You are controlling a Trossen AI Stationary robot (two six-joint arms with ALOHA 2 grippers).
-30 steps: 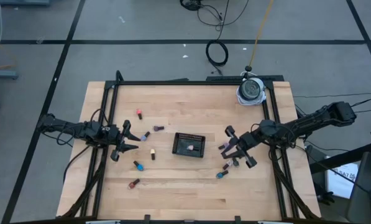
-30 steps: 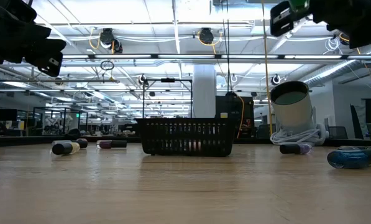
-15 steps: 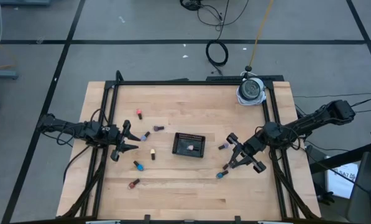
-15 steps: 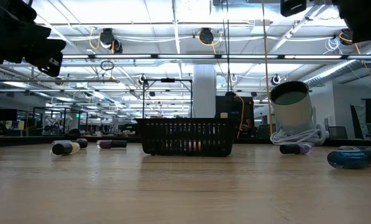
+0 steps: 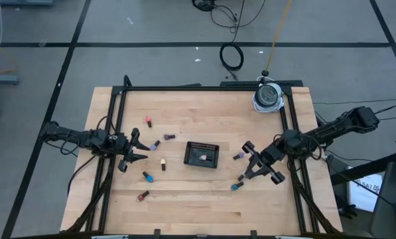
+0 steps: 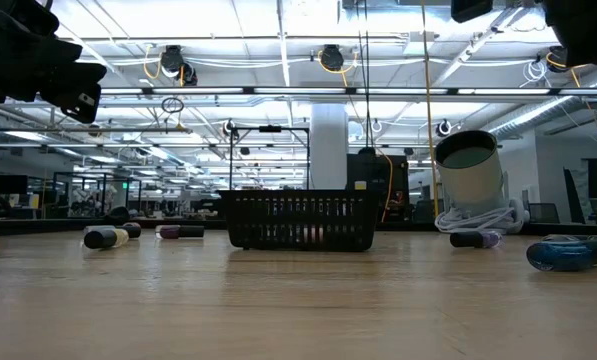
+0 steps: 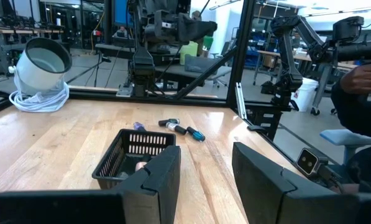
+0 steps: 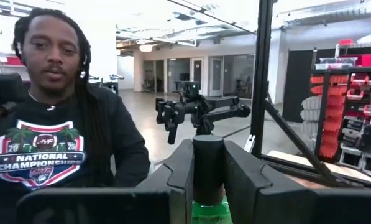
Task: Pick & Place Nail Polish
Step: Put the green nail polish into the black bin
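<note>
My right gripper is level and holds the green bottle [image 8: 211, 213] upright, pointing wide of the black mesh tray, so next I need to swing outward over the tray [image 5: 201, 155] and tip the fingers down into it.
Small nail polish bottles lie on their sides on the wooden table [image 5: 204, 212]: red [image 5: 148, 121], purple [image 5: 156, 143], yellow [image 5: 163, 163] and blue [image 5: 146, 176] on the left, purple [image 5: 237, 157] and teal [image 5: 236, 187] on the right. A pink bottle [image 5: 202, 158] lies in the black mesh tray [image 5: 212, 147] at the middle. My right gripper [image 5: 256, 166] is high above the table's right part, shut on a green bottle [image 8: 208, 213]. My left gripper [image 5: 136, 152] is open and empty above the table's left part, its fingers apart in the left wrist view [image 7: 204, 180]. My right gripper pinches the green bottle's dark cap [image 8: 208, 163] between its two fingers [image 8: 179, 171]. The green body shows under the cap, at the picture's bottom edge. The fingers point about level toward the table's left side, and the bottle is lifted clear of the table.
A white round can [image 5: 268, 96] with a coiled white cord stands at the far right corner. A black frame [image 5: 204, 87] runs along the table's edges. A person [image 8: 54, 124] stands beyond the table's near edge.
My right gripper has gone toward the table's near edge and risen, leaving the top of the low view; it has turned a little on the way. For the last half second it has kept still.
</note>
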